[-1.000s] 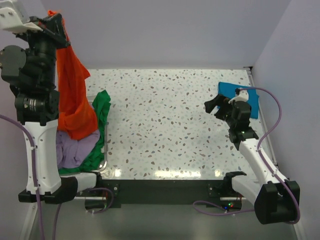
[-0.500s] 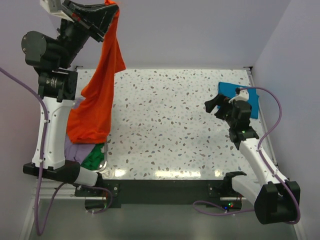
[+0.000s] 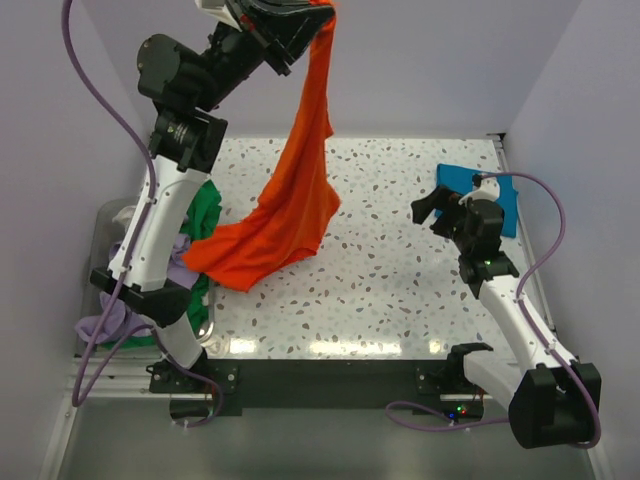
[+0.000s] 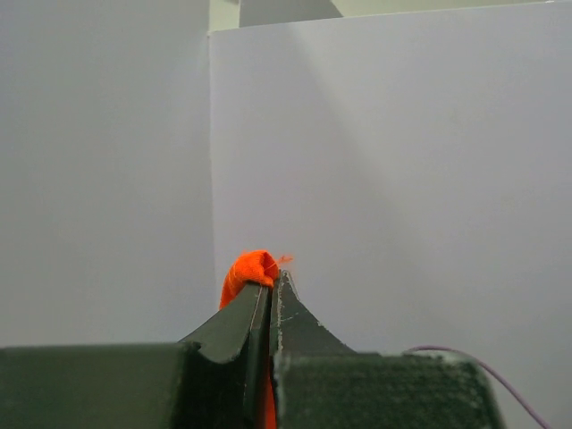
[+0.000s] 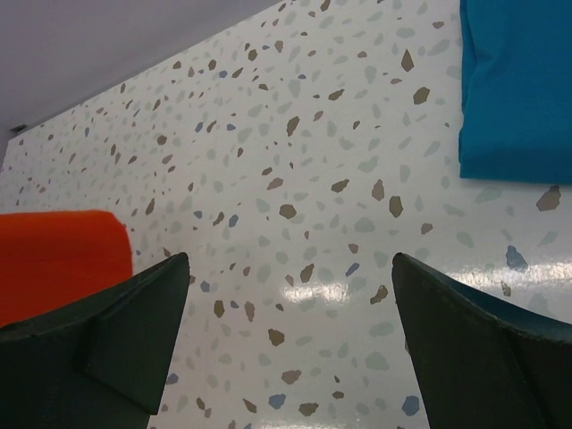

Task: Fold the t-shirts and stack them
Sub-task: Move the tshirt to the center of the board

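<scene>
My left gripper is bringing down the bunched edge of the orange t-shirt [image 3: 292,190], which hangs beside open speckled table [image 3: 375,245]. It should go on lowering that edge and let go once the t-shirt lies across that space.
My left gripper [image 3: 303,14] is raised high above the back of the table and shut on a bunched edge of the bright orange t-shirt [image 3: 290,200]. The shirt hangs down in a long drape, and its lower end swings above the speckled table [image 3: 380,270]. In the left wrist view a nub of orange t-shirt [image 4: 250,268] pokes out between the closed tips of the left gripper [image 4: 271,284]. A folded teal-blue t-shirt [image 3: 455,177] lies at the back right. My right gripper [image 3: 432,210] hovers open just left of it, holding nothing. The right wrist view shows the right gripper [image 5: 290,261] over bare table, with the teal-blue t-shirt [image 5: 514,89] beyond.
A green t-shirt [image 3: 206,210] and a lavender t-shirt [image 3: 112,322] lie heaped in a grey bin [image 3: 104,214] at the left edge, partly behind the left arm. Lavender walls close the back and right sides. The orange t-shirt [image 5: 58,259] shows at the left of the right wrist view.
My left arm has swung up and to the right, pulling the orange t-shirt out of the bin pile and over the table. The right arm has not moved.
</scene>
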### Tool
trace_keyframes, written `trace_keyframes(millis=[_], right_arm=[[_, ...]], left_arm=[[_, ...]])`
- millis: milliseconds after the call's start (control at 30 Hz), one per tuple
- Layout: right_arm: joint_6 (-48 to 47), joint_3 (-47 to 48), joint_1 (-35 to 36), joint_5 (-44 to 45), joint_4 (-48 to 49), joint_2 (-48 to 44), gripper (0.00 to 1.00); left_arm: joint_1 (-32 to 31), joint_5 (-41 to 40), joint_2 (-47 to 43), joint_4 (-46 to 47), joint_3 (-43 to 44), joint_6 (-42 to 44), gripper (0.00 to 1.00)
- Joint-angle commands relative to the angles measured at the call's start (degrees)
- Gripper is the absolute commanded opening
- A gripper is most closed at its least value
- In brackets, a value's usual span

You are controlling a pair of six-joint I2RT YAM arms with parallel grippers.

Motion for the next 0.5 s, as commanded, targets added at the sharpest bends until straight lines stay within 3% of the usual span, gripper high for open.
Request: trace_keyframes(millis=[0, 133, 267, 367, 467], right_arm=[[-1.09, 2.74, 0.17, 1.1, -0.45, -0.19, 0.99], [-1.0, 2.47, 0.17, 0.83, -0.28, -0.19, 0.99], [-1.0, 2.3, 0.17, 0.48, -0.28, -0.28, 0.99], [-0.91, 1.77, 0.17, 0.48, -0.02, -0.19, 0.99], [-0.56, 1.33, 0.17, -0.22, 0.42, 0.16, 0.99]], left_arm=[[-1.32, 1.53, -0.7, 11.36, 2.12, -3.26, 0.0], [-1.76, 1.36, -0.08, 12.25, 0.55, -3.55, 0.0], [-1.76, -0.39, -2.7, 12.52, -7.79, -0.58, 0.0], [-1.58, -5.56, -7.08, 12.08, -24.51, 4.34, 0.0], [-1.32, -18.29, -12.09, 12.43, -36.94, 9.79, 0.0]])
